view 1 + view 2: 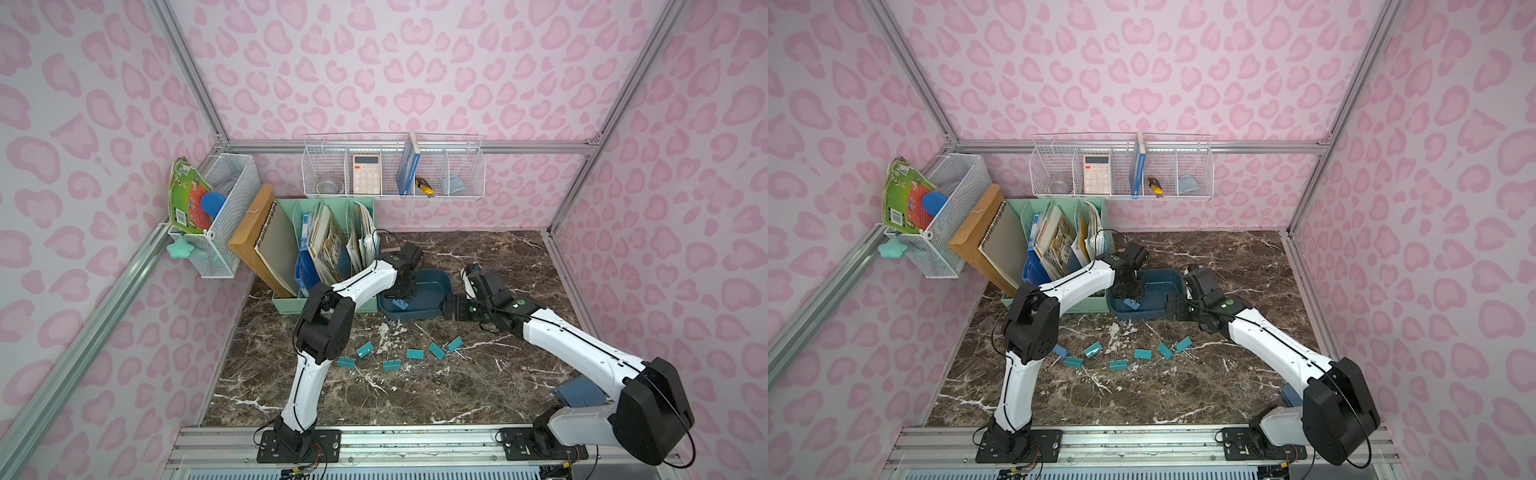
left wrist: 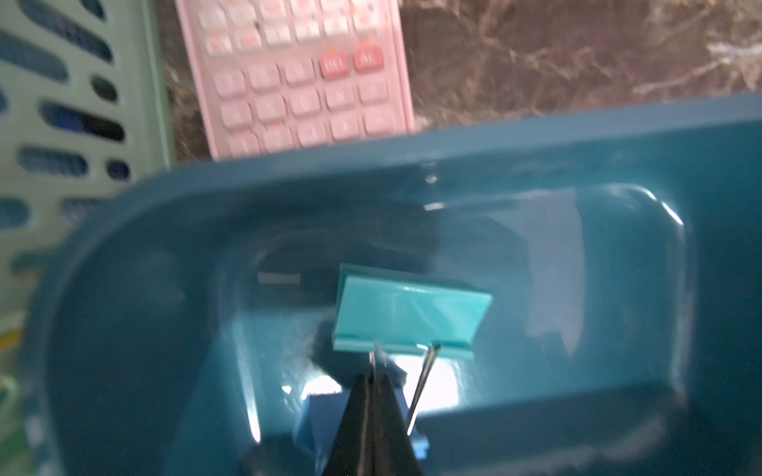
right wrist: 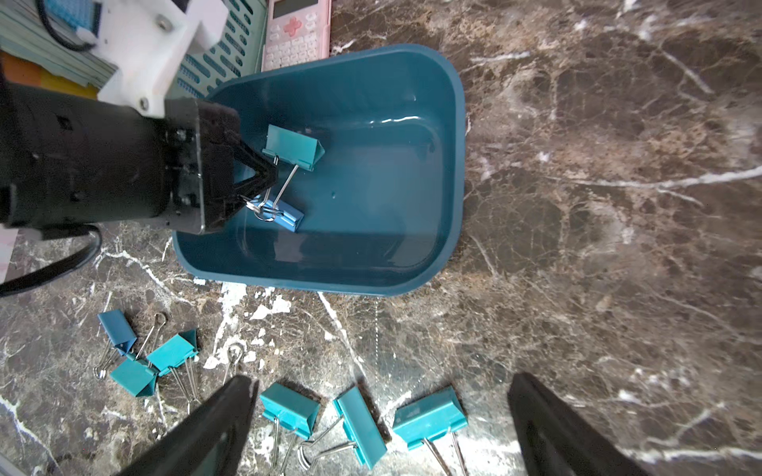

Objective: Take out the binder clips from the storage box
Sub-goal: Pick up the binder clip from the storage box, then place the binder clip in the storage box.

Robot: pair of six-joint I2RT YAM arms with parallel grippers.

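Observation:
The blue clip's wire handles (image 3: 263, 209) are catching on the teal clip in my left gripper, so next my right gripper reaches in and gets the blue clip (image 3: 288, 218) loose first.
The dark blue storage box (image 1: 432, 286) (image 1: 1163, 282) (image 3: 371, 185) stands on the marble table, right of the file organizer. My left gripper (image 1: 401, 296) (image 2: 377, 371) (image 3: 270, 173) reaches into it, shut on one wire handle of a teal binder clip (image 2: 412, 317) (image 3: 292, 146). A blue clip (image 1: 400, 305) (image 3: 284, 214) lies on the box floor beneath the fingers. Several teal clips (image 1: 391, 365) (image 3: 429, 418) and a blue one (image 1: 1061, 351) lie on the table in front of the box. My right gripper (image 1: 448, 309) (image 3: 381, 381) hovers open over those clips, by the box's right corner.
A pink calculator (image 2: 305, 82) (image 3: 297, 37) lies behind the box beside the mint-green file organizer (image 1: 324, 249). White wire baskets (image 1: 392, 166) hang on the back and left walls. A flat blue object (image 1: 577, 392) lies under my right arm.

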